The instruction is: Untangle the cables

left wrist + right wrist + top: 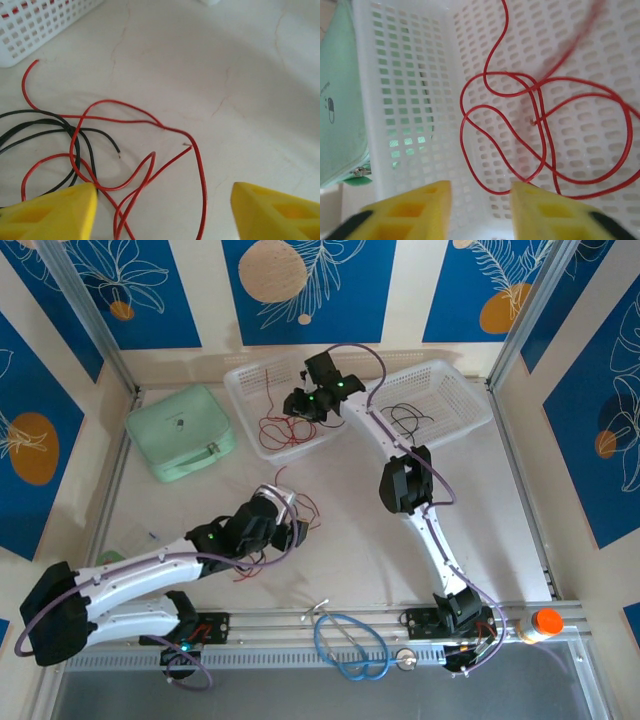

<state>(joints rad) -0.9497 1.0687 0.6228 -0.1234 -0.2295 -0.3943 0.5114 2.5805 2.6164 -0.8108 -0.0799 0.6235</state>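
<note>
Next, I raise one red cable (pixel 145 182) with my left gripper while my right gripper holds the other, because the red cables cross each other over the black cables (pixel 77 126).
A tangle of red and black cables (pixel 290 502) lies on the table. My left gripper (pixel 296 532) hangs just over it. In the left wrist view its yellow fingers (pixel 50 212) stand wide apart, the gripper (pixel 165 215) open. Red cables (pixel 150 165) run loose on the table between them, with black cables (pixel 45 125) to the left. My right gripper (pixel 305 405) is over the left white basket (pixel 245 380). In the right wrist view it is open (pixel 480 210) above red cable loops (pixel 540 135) on the basket floor. One red strand (pixel 575 45) is blurred.
A second white basket (pixel 465 390) at the back right holds black cables (pixel 410 418). A mint-green case (pixel 180 430) lies left of the baskets. A blue stethoscope (pixel 350 645) and an orange-capped bottle (pixel 545 623) sit at the near rail.
</note>
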